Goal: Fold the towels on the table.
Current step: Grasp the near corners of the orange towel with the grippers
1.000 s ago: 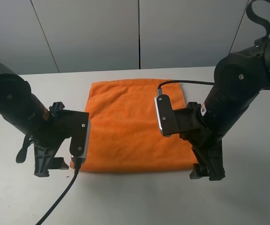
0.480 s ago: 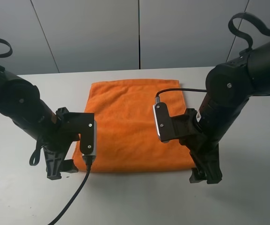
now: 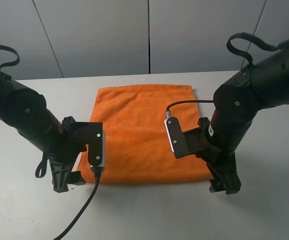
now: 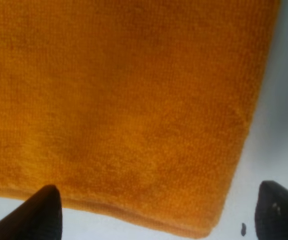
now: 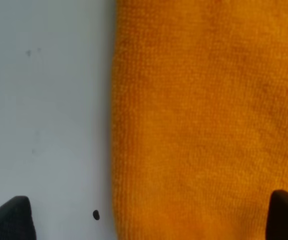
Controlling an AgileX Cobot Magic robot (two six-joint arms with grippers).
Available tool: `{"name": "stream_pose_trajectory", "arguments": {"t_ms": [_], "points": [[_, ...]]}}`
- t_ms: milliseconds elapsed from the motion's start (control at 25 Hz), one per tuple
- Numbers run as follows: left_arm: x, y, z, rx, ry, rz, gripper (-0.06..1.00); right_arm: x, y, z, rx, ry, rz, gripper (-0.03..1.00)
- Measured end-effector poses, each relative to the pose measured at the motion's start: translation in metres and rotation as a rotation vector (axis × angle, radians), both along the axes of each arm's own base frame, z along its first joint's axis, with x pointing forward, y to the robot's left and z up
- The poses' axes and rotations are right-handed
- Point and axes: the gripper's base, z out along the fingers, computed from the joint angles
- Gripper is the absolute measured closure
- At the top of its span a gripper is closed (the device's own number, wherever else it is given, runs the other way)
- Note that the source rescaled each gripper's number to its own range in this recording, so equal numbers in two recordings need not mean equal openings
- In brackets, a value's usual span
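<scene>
My gripper will carry the orange towel's thin near edge (image 3: 144,182) forward, and since the cloth is soft and bends easily, the towel's near half (image 3: 143,156) will fold over its far half.
The orange towel (image 3: 144,132) lies flat on the white table (image 3: 144,215), slightly askew. My left gripper (image 3: 69,182) is low at the towel's near left corner, open. In the left wrist view that corner of the towel (image 4: 134,110) sits between the two dark fingertips (image 4: 44,212), with the open left gripper (image 4: 161,215) straddling it. My right gripper (image 3: 224,187) hovers open at the near right corner. The right wrist view shows the towel's (image 5: 208,115) side hem running between the wide-apart fingers of the right gripper (image 5: 148,220), with bare table (image 5: 44,100) beside it. Neither gripper holds anything.
Black cables trail from both wrist cameras, one (image 3: 79,215) across the table's front left. A grey panelled wall (image 3: 149,35) stands behind the table's far edge. Tiny dark specks (image 5: 96,215) mark the tabletop near the towel's corners.
My left arm has moved right, bringing its gripper up to the towel's near left corner. The right arm has turned a little, its gripper staying by the near right corner. The towel has not moved.
</scene>
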Motion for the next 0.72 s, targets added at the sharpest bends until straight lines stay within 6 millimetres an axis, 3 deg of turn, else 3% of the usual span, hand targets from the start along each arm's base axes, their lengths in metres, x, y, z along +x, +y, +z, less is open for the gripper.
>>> {"name": "stream_pose_trajectory", "arguments": {"t_ms": [720], "points": [[0.001,-0.001,-0.015,0.02,0.026,-0.003,-0.05,0.001,0.001,-0.018,-0.018,0.029,-0.028,-0.03]]}}
